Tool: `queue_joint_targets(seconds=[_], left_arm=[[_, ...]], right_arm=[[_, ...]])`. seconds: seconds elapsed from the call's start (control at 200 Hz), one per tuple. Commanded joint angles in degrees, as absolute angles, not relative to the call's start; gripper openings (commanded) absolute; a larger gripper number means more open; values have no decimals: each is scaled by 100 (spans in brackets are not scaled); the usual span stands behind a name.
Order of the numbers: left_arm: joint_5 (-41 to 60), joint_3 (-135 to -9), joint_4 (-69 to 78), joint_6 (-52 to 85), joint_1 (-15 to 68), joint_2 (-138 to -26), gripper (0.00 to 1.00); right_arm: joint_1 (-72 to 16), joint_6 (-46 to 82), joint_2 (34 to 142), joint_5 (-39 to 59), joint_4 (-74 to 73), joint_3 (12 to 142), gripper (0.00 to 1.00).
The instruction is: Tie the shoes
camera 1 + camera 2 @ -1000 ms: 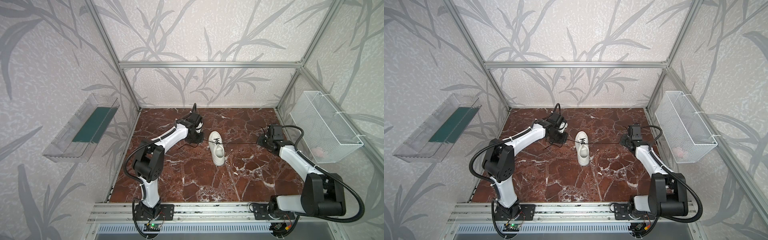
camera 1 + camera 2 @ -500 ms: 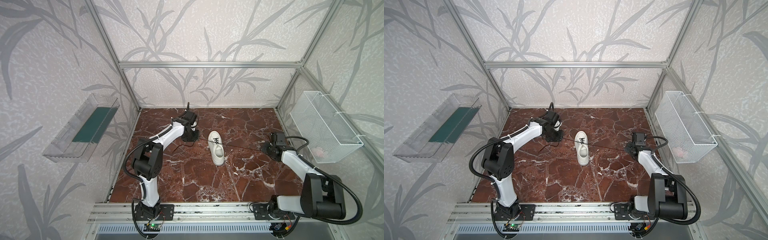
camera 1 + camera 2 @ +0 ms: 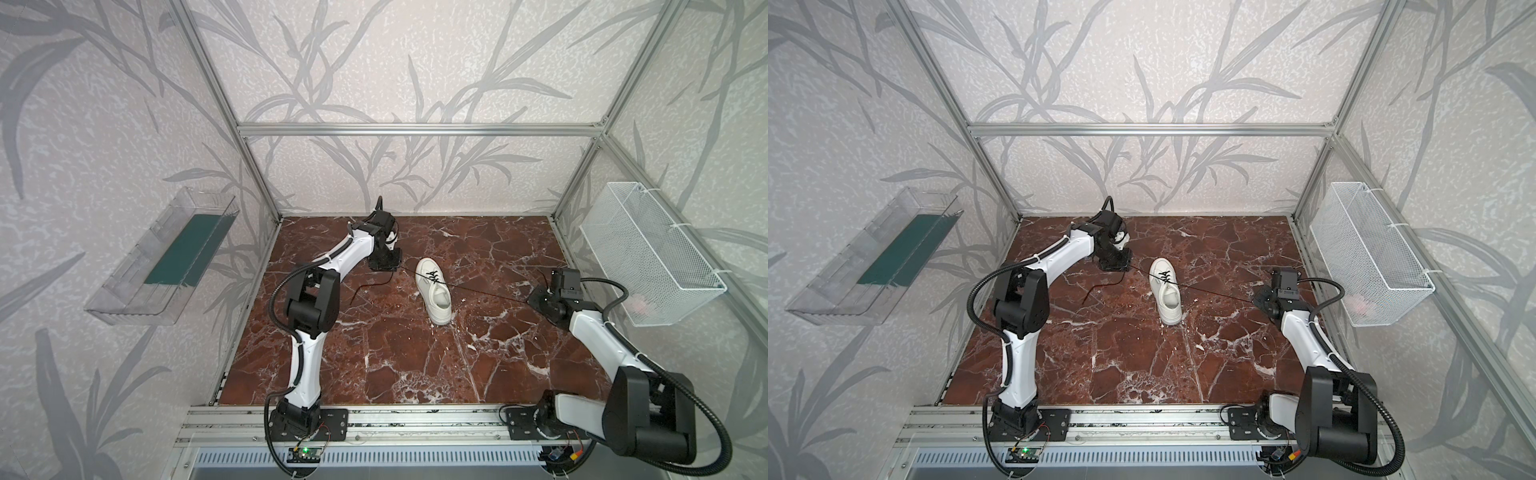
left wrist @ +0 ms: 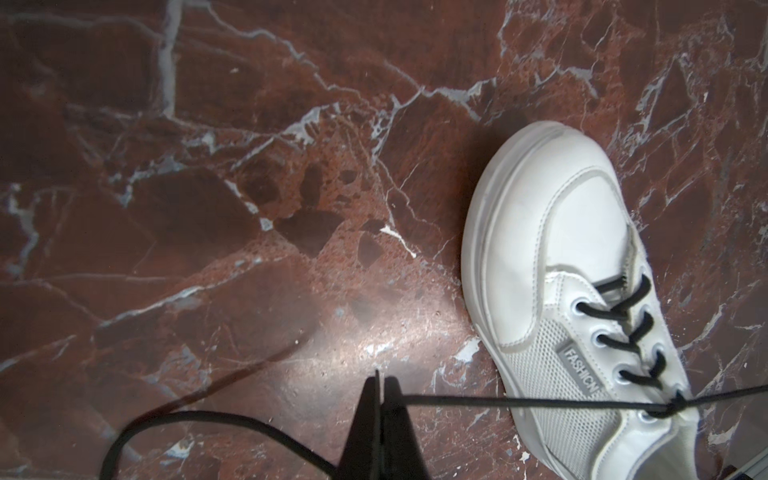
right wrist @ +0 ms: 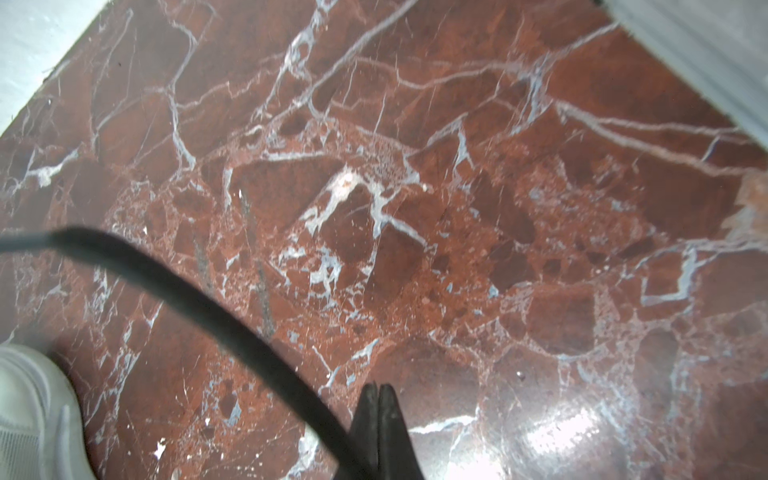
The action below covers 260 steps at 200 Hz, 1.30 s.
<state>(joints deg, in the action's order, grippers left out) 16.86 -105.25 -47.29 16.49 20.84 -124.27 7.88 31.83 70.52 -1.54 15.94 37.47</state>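
Next, I move my left gripper gently toward the shoe and let go of its lace (image 4: 456,400), because the knot is snug at the top eyelets (image 4: 670,406) and the shoe is slanting under tight laces.
The white shoe (image 3: 435,293) (image 3: 1168,296) stands mid-floor, toe toward the back, its black laces drawn out to both sides. My left gripper (image 3: 390,267) (image 3: 1121,266) sits just left of its toe, shut on one lace; in the left wrist view the tips (image 4: 380,388) pinch the lace (image 4: 498,401), which runs taut to the top eyelets of the shoe (image 4: 548,249). A loose lace tail (image 3: 368,286) curls on the floor. My right gripper (image 3: 537,297) (image 5: 378,395) is shut on the other lace (image 3: 486,291), stretched straight from the shoe.
A white wire basket (image 3: 648,257) hangs on the right wall and a clear tray (image 3: 166,257) on the left wall. Aluminium posts frame the red marble floor (image 3: 395,357). The arm bases sit on a rail (image 3: 395,424) at the front.
Both grippers stay shut on their laces. The right gripper has moved toward the front right, so its lace now slants. The left gripper shifted left, then back a little.
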Motion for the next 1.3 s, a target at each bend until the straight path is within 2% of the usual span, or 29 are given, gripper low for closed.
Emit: queue_joint_targets(seconds=[0.0, 0.14, 0.31, 0.48, 0.595, 0.82, 1.295], left_arm=[[1459, -10986, -5081, 1617, 2068, -12814, 0], [1571, -11391, -4959, 1652, 2371, -13265, 0], [1616, -12130, -5166, 1679, 2598, -13817, 0], [1556, -12228, -5238, 1707, 2596, -13817, 0], [1389, -12029, -5385, 1662, 2592, -13613, 0], [1155, -10465, -4567, 1837, 2528, -12661, 0], [1498, -10095, -4340, 1829, 2489, -12811, 0]], right_arm=[[914, 3229, 6749, -362, 1952, 3562, 0], [914, 3378, 6251, -598, 2220, 3431, 0], [913, 3445, 5542, -433, 2235, 3069, 0], [919, 3242, 5177, -712, 2181, 2861, 0], [923, 3013, 5422, -624, 2064, 2949, 0], [1002, 3075, 6218, -624, 1871, 3239, 0], [1167, 2973, 6769, -838, 1760, 3500, 0]])
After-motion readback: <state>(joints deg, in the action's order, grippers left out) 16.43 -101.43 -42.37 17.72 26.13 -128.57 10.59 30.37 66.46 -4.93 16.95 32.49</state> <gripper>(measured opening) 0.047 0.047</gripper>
